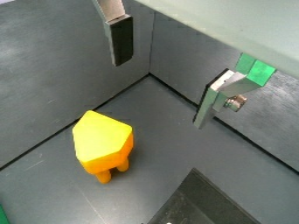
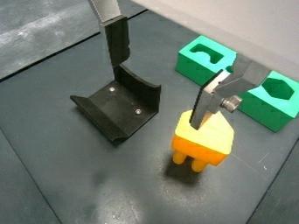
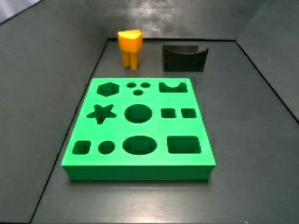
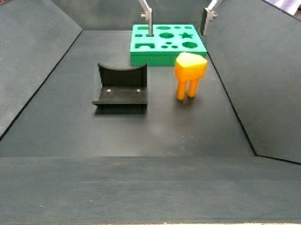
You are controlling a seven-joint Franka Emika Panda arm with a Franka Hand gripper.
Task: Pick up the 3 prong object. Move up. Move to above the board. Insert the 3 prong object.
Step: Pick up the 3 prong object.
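Note:
Small round holes [image 3: 138, 87] are grouped in a triangle on the board, so the 3 prong object's legs [image 3: 131, 60] will begin to slide into them when the robot's gripper lowers the object.
The 3 prong object [image 1: 103, 142] [image 2: 201, 140] is an orange peg piece standing upright on its legs on the dark floor, between the fixture and the side wall [image 3: 129, 45] [image 4: 189, 75]. The board [image 3: 140, 127] [image 4: 168, 42] is a flat bright green block with shaped cut-outs, and parts of it show in both wrist views [image 1: 257, 70] [image 2: 198, 57]. My gripper [image 1: 167, 70] [image 2: 163, 74] hangs open above the floor with nothing between its fingers [image 2: 114, 39]. Both fingers sit well above the object's head and off to its side, without gripping it. Only the fingertips [image 4: 146, 13] show in a side view.
The black fixture [image 2: 121, 105] [image 3: 184, 57] [image 4: 120, 88] stands on the floor beside the orange piece. Dark sloping walls [image 4: 47, 70] enclose the floor on both sides.

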